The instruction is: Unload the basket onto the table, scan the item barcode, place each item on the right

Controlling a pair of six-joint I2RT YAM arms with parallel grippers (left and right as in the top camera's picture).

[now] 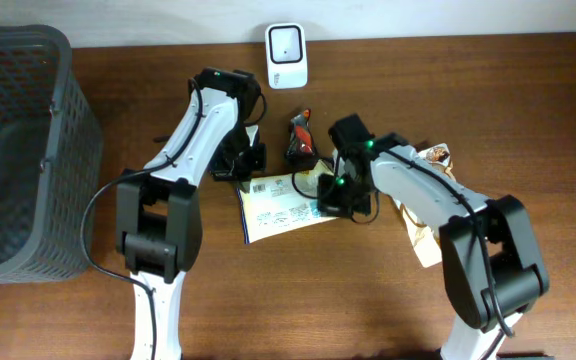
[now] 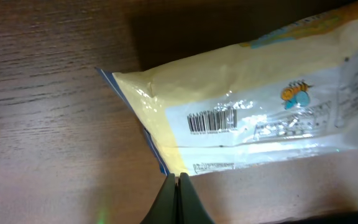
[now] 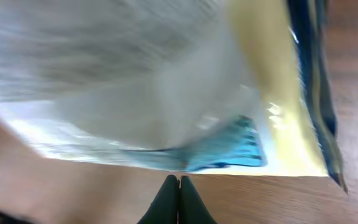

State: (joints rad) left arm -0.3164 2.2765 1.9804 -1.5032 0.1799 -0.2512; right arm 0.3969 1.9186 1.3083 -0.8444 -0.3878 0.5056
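Observation:
My right gripper needs to open, grab the packet's nearer blue-edged end point(image 3: 311, 78) and flip the packet over, because my right gripper is closed and the packet's barcode point(image 1: 259, 187) faces up.
The item, a flat yellow-and-white packet point(image 1: 283, 208), lies on the wooden table between my two arms, its barcode point(image 1: 265, 186) facing up. In the left wrist view the barcode point(image 2: 211, 121) reads clearly on the packet point(image 2: 260, 93). My left gripper point(image 1: 242, 172) is shut, its tips point(image 2: 179, 177) meeting at the packet's near corner edge. My right gripper point(image 1: 330, 200) is also shut, tips point(image 3: 179, 179) right at the blurred packet's point(image 3: 135, 93) edge by a blue patch. No part of the packet shows between either pair of fingers. A white scanner point(image 1: 286, 42) stands at the back edge.
A dark grey mesh basket point(image 1: 78, 120) fills the left side. A small dark snack wrapper point(image 1: 301, 140) lies just behind the packet. Another light packet point(image 1: 423, 235) sits under the right arm, to the right.

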